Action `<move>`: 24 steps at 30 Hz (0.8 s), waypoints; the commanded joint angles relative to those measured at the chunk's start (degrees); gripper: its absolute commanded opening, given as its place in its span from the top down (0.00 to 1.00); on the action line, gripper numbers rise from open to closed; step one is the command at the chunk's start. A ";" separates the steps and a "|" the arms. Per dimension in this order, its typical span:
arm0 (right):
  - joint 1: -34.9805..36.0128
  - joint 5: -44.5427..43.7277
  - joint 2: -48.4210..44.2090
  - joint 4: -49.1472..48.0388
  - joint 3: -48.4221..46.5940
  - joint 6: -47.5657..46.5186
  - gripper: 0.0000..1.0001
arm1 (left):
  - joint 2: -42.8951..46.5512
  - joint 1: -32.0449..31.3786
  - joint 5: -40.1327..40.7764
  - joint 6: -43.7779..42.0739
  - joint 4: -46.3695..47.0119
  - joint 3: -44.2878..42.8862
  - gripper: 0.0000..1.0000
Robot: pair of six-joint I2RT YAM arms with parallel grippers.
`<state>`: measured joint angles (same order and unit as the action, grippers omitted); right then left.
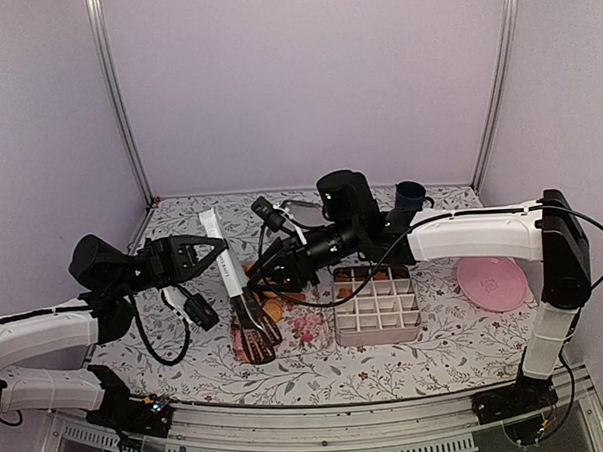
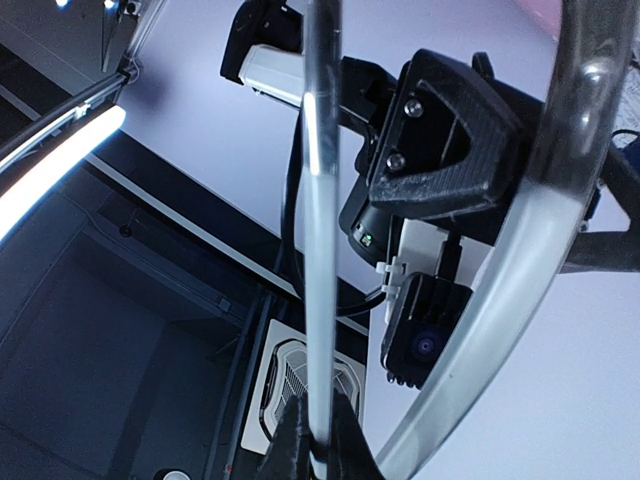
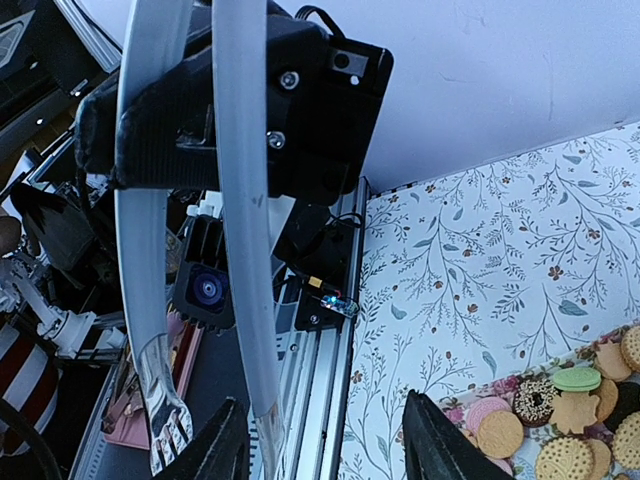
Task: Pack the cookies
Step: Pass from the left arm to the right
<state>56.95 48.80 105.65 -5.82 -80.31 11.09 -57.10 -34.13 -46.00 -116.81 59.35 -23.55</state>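
Note:
My right gripper should keep the tongs steady while my left gripper takes hold of the tongs' tips (image 1: 258, 348), because my left gripper is holding the tongs by the handle (image 1: 228, 272), far from those tips.
White tongs with clear tips (image 1: 214, 235) slant over the mat, their tips above the cookies (image 1: 273, 309) on a floral tray (image 1: 306, 331). My left gripper (image 1: 221, 252) is shut on one arm of the tongs (image 2: 320, 200), pinched between the black fingertips (image 2: 300, 450). My right gripper (image 1: 267, 278) hangs open just right of the tongs. In the right wrist view it (image 3: 325, 445) stands wide, with one arm of the tongs (image 3: 240, 200) ending close to its left finger (image 3: 225, 450). Golden, brown, pink and green cookies (image 3: 560, 415) lie at the lower right.
A white box with a grid of compartments (image 1: 377, 305) stands right of the tray, a few cookies in its far cells. A pink plate (image 1: 492, 281) lies at the right, and a dark blue cup (image 1: 410, 194) stands at the back.

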 commanded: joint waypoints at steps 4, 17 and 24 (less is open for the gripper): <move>1.00 0.39 0.53 0.99 -1.40 -1.42 0.49 | -0.13 -0.41 0.27 -0.42 2.75 -1.95 1.00; 2.25 -0.51 1.39 0.60 -2.12 -1.42 0.69 | -2.08 -0.32 0.07 -1.70 3.06 -3.65 1.00; 2.29 -8.54 -1.26 -0.96 -1.14 -2.10 1.00 | -2.72 -0.29 0.22 -2.02 3.51 -4.26 1.00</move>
<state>59.22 45.82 106.28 -5.10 -80.75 10.07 -59.46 -34.11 -45.60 -117.36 59.92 -25.87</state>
